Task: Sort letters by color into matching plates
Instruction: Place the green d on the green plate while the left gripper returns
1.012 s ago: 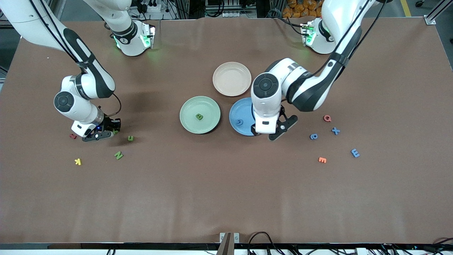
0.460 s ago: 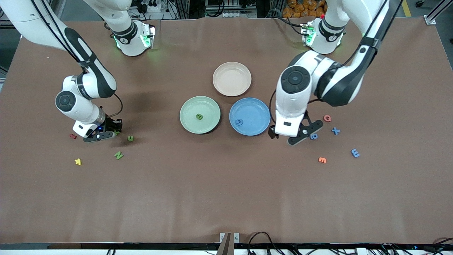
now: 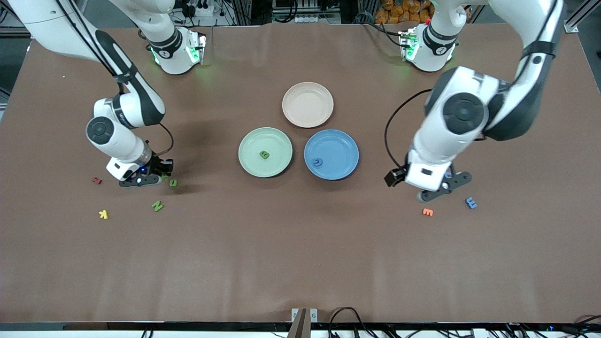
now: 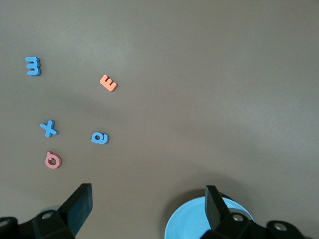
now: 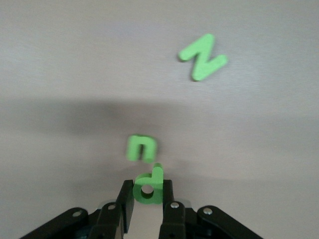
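The fingers of my right gripper are pinching only the green letter (image 5: 148, 188), and the pale green plate (image 3: 267, 144) has room. I should keep carrying the letter until it hangs over the plate.
My right gripper (image 3: 158, 172) is shut on a green letter (image 5: 149, 186), low over the table beside a loose green letter (image 3: 173, 183). A green N (image 3: 157, 205) lies nearer the front camera. The pale green plate (image 3: 253, 141) holds one green letter (image 3: 265, 154). The blue plate (image 3: 340, 145) holds one blue letter (image 3: 318, 162). My left gripper (image 3: 443, 182) is open and empty over the table by the blue letters. The left wrist view shows a blue X (image 4: 48, 129), a blue round letter (image 4: 99, 137) and a blue E (image 4: 33, 65).
A beige-pink plate (image 3: 307, 104) sits beside both plates, toward the bases. A red letter (image 3: 96, 180) and a yellow K (image 3: 104, 214) lie near my right gripper. An orange E (image 3: 427, 212) and a pink Q (image 4: 53, 160) lie among the blue letters.
My left gripper has swung from over the blue plate toward the left arm's end, over the blue letters. My right gripper has shifted slightly toward the plates with the green letter.
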Controlling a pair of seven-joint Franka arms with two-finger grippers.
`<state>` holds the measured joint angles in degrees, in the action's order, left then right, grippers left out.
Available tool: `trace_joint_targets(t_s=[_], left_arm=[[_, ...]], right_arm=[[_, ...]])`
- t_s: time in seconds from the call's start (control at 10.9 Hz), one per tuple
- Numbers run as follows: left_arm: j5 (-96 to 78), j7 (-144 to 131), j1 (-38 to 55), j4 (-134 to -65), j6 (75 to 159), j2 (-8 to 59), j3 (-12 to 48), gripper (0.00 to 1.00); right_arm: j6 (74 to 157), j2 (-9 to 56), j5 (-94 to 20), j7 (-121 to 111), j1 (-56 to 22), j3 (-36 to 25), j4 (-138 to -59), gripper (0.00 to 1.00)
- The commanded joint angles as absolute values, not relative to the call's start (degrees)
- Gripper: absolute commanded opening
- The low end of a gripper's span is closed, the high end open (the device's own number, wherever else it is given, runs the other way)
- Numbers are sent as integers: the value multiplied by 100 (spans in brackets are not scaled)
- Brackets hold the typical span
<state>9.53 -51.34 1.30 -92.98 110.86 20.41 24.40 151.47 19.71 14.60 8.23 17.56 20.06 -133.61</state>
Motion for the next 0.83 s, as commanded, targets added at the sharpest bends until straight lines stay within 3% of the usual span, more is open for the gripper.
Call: trace_joint_targets(t_s=[0.0, 0.18, 0.28, 0.74], left_arm=[[475, -4519, -525, -9832, 11588, 1663, 2592, 100], [264, -4386, -1061, -11199, 13245, 1040, 2881, 100], [264, -4229, -1185, -11484, 13550, 968, 2926, 100], [-122, -3247, -1704, -11933, 13718, 836, 2936, 100]], right_arm=[[14933, 1644, 857, 1616, 1022, 2048, -13412, 15], [14758, 1486, 170, 1809, 451, 2057, -13386, 15], [14687, 1424, -94, 2054, 100, 2057, -13334, 15], [14555, 1494, -606, 3583, -1439, 2030, -13035, 15]])
